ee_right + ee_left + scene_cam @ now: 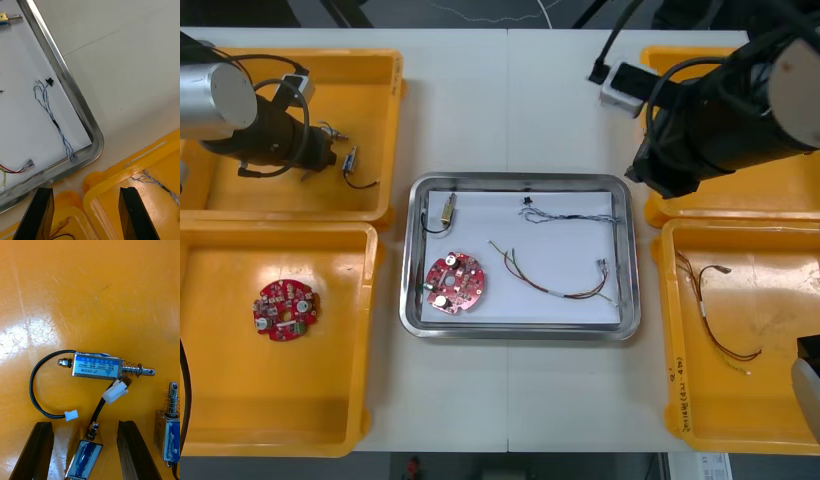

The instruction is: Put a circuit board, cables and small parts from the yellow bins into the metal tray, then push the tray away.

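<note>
I expect the black lead to stay curved when I carry the small metal part [84, 458], because the lead arches up and holds its white plug raised [115, 391].
The metal tray [520, 325] lies mid-table, white inside. In it are a red circuit board [455, 283], a small metal part [448, 208], a twisted blue and white cable [575, 213] and a red and yellow cable [555, 280]. My left gripper [85, 425] is open low over the far left yellow bin [375, 120]. One small metal part [84, 453] lies between its fingers, untouched; another [98, 366] lies just beyond. My right gripper [86, 191] is open and empty above the gap between the tray's corner [93, 142] and the right bins.
The near left bin [220, 400] holds a second circuit board [285, 309]. A red and yellow cable [715, 320] lies in the near right bin, and a blue and white cable [150, 180] in the far right bin. A third small metal part [170, 431] lies outside my left fingers.
</note>
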